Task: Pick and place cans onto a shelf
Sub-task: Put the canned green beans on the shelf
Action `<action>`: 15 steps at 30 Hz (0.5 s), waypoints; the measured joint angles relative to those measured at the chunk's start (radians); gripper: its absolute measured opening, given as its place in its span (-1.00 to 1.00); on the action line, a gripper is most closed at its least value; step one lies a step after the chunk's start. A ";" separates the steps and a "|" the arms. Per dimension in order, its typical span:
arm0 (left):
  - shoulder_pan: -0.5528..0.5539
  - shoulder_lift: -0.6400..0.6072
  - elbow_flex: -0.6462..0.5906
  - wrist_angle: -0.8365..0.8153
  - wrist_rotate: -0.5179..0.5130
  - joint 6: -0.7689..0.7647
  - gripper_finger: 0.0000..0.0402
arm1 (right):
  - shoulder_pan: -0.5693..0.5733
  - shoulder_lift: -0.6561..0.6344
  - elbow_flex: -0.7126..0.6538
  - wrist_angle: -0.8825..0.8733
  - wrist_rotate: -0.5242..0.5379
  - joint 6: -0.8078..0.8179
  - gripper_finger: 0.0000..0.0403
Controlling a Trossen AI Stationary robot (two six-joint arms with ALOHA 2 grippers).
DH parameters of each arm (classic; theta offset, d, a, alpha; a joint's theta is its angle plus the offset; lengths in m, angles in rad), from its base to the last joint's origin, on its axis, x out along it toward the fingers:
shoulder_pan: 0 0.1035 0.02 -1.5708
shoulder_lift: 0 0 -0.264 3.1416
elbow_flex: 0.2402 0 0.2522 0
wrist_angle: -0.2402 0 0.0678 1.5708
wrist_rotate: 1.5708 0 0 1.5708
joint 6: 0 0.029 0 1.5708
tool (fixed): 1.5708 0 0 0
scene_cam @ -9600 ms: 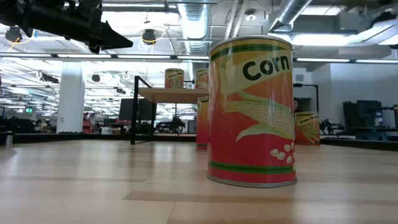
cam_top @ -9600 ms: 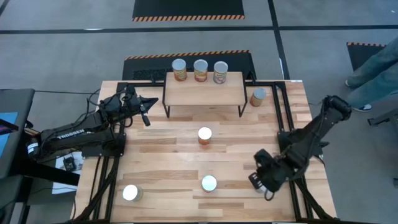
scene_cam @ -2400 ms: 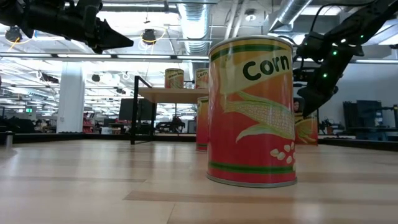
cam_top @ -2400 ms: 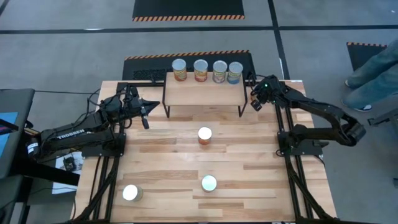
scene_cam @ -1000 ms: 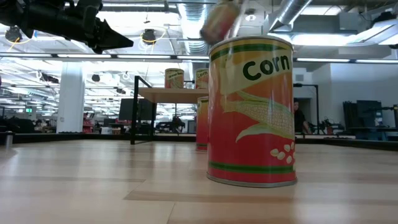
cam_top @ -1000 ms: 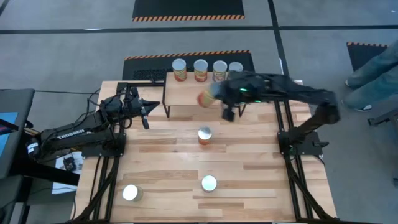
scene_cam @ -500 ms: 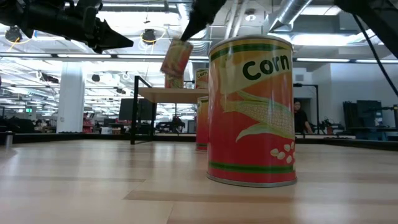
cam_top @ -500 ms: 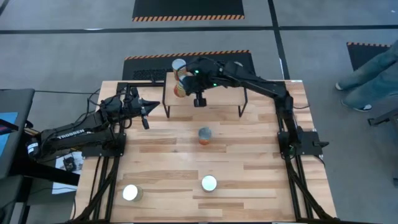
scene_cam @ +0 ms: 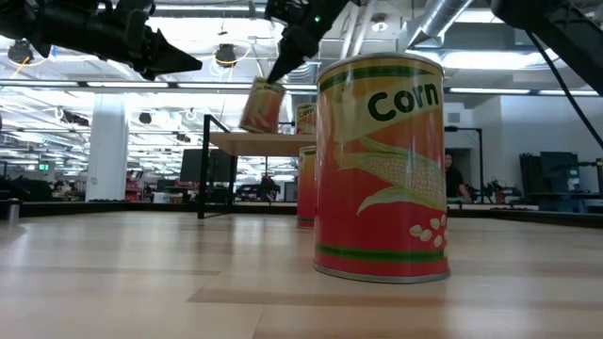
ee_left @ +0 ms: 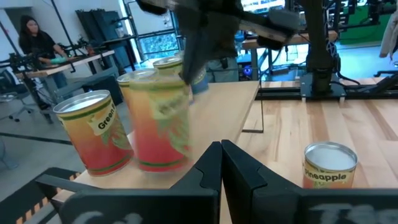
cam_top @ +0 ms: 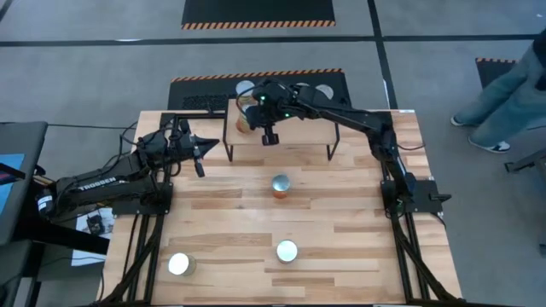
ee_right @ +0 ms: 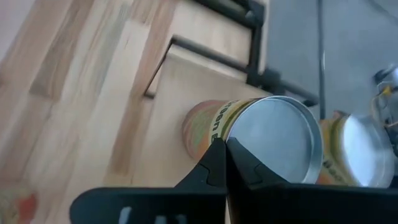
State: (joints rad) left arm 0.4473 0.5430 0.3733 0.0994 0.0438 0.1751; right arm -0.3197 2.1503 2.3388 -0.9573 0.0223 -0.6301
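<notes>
The can is leaning on the shelf, and my right gripper is pinching its top rim (scene_cam: 269,85). Next, I let the can go upright and then lightly push its side (scene_cam: 270,109) with closed fingers.
My right gripper (cam_top: 256,113) reaches over the left end of the shelf (cam_top: 290,130) and is shut on an orange-labelled can (cam_top: 245,118), which also shows tilted in the low view (scene_cam: 262,105). Other cans stand along the shelf's far edge (cam_top: 246,88) (cam_top: 324,91), partly hidden under the arm. Three cans stand on the table: one at the middle (cam_top: 281,185), one near the front (cam_top: 287,251), one at the front left (cam_top: 179,264). My left gripper (cam_top: 203,153) is shut and empty, left of the shelf. My right gripper pinches the can at its top rim (ee_right: 231,138); one finger lies on the label side, the other on the silver top (ee_right: 273,140). The fingers slant down from above. The can hangs tilted, its lower end (scene_cam: 252,126) at the shelf board; whether it touches, I cannot tell.
The front can (scene_cam: 382,169) stands close before the low camera and hides much of the table behind it. The table's black frame (cam_top: 386,149) runs beside the shelf. A person's legs (cam_top: 503,85) show on the floor beyond the table's right side.
My right gripper has carried the can toward the table's left, from over the shelf's middle to its left end, and down toward the board. The can has stayed tilted in the hold. My left arm has kept still.
</notes>
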 joint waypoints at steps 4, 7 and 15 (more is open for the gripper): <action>0.000 0.000 0.000 -0.004 0.001 0.000 -1.00 | 0.003 0.016 0.001 0.024 0.003 -0.007 -0.96; 0.000 0.000 0.000 -0.004 0.002 0.000 -1.00 | 0.003 0.016 0.000 0.025 0.003 -0.007 -0.93; -0.001 0.000 0.000 -0.004 0.002 0.000 -1.00 | -0.003 0.015 0.000 0.026 0.004 -0.006 -0.73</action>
State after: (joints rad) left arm 0.4461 0.5434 0.3733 0.0956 0.0458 0.1753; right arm -0.3228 2.1656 2.3390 -0.9314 0.0260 -0.6358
